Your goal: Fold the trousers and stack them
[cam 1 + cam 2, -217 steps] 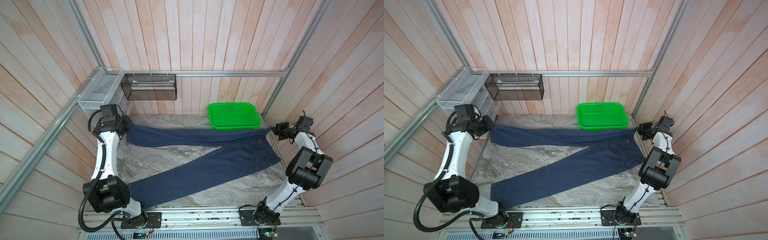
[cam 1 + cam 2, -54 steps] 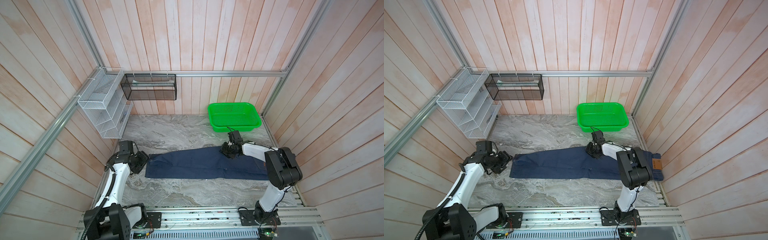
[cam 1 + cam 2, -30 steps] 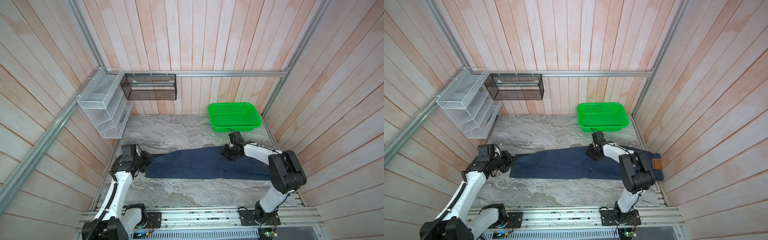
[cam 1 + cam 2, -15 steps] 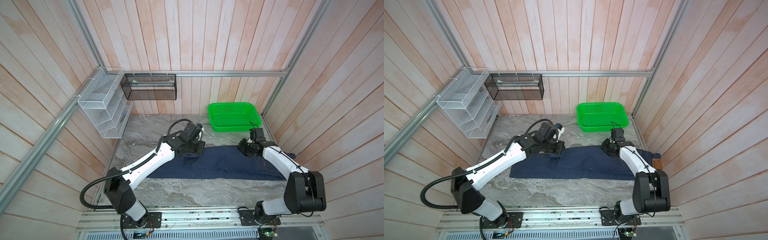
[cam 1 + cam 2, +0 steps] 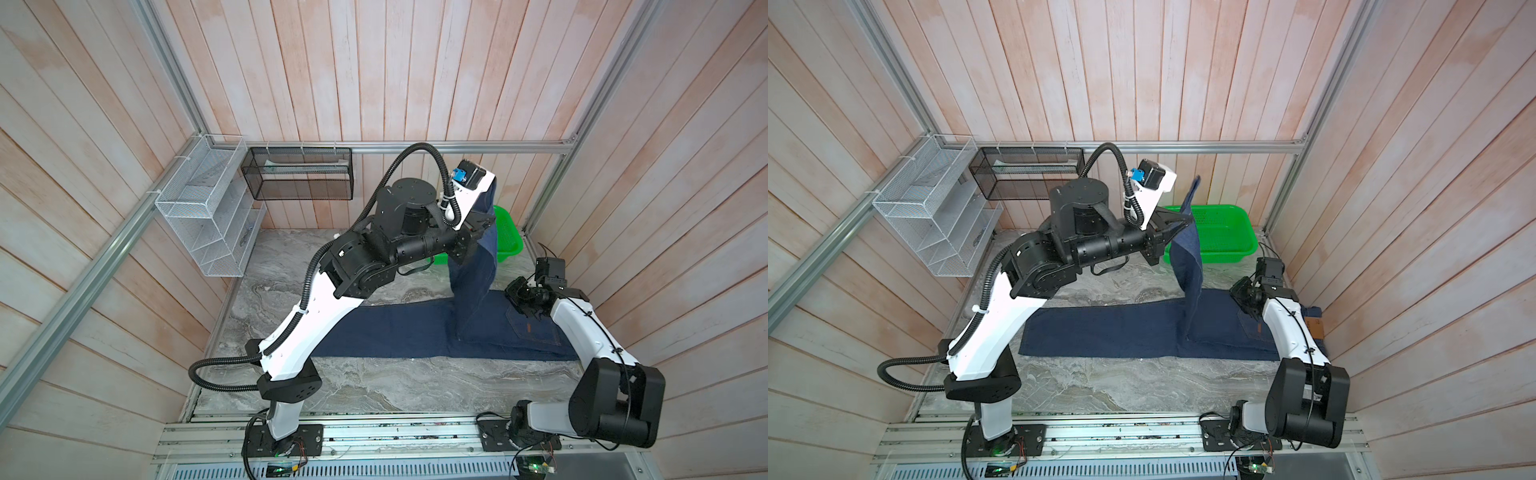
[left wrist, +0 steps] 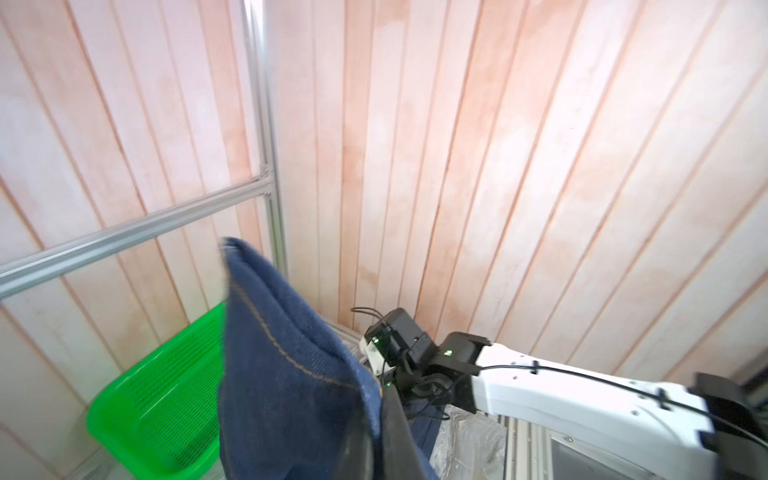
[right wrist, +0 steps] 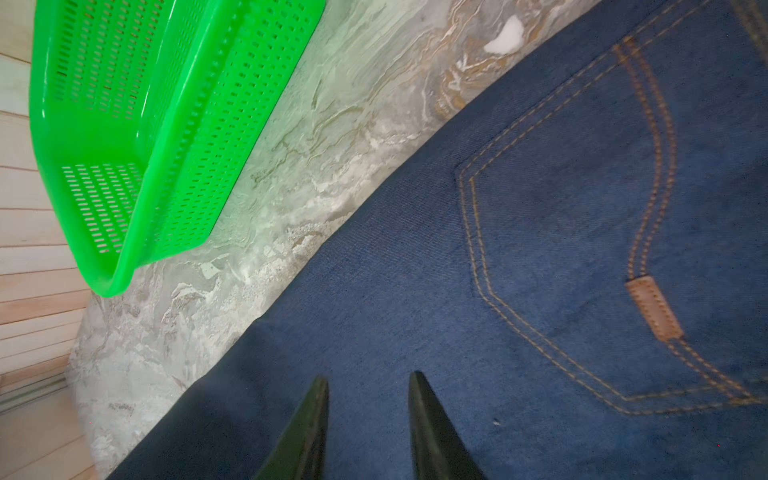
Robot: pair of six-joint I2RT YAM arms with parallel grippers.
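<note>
My left gripper should swing the lifted leg (image 5: 1189, 260) back and lay it along the flat leg (image 5: 1092, 330), because the lifted leg is hanging upright by the seat, off the flat leg.
The dark navy trousers (image 5: 395, 332) (image 5: 1108, 332) lie flat across the marble table, waist at the right, with a brown patch (image 5: 1316, 328) showing. Their leg end (image 5: 476, 282) (image 5: 1190, 257) is lifted and hangs as an upright sheet over the seat. My left gripper (image 5: 478, 226) (image 5: 1185, 222) (image 6: 380, 390) is shut on that cloth high above the table. My right gripper (image 5: 519, 297) (image 5: 1241, 297) (image 7: 368, 380) stands open low over the seat, beside the back pocket (image 7: 582, 249). Only flat denim shows between its fingers.
A green basket (image 5: 509, 237) (image 5: 1225, 232) (image 6: 158, 399) (image 7: 124, 124) sits at the back right, just behind the lifted cloth. A white wire rack (image 5: 208, 216) and a black mesh basket (image 5: 299, 178) hang on the back-left walls. Wooden walls close in on three sides.
My left gripper has carried the leg end up and to the right, from low over the table's left side to high near the basket. My right gripper has shifted right, over the seat.
</note>
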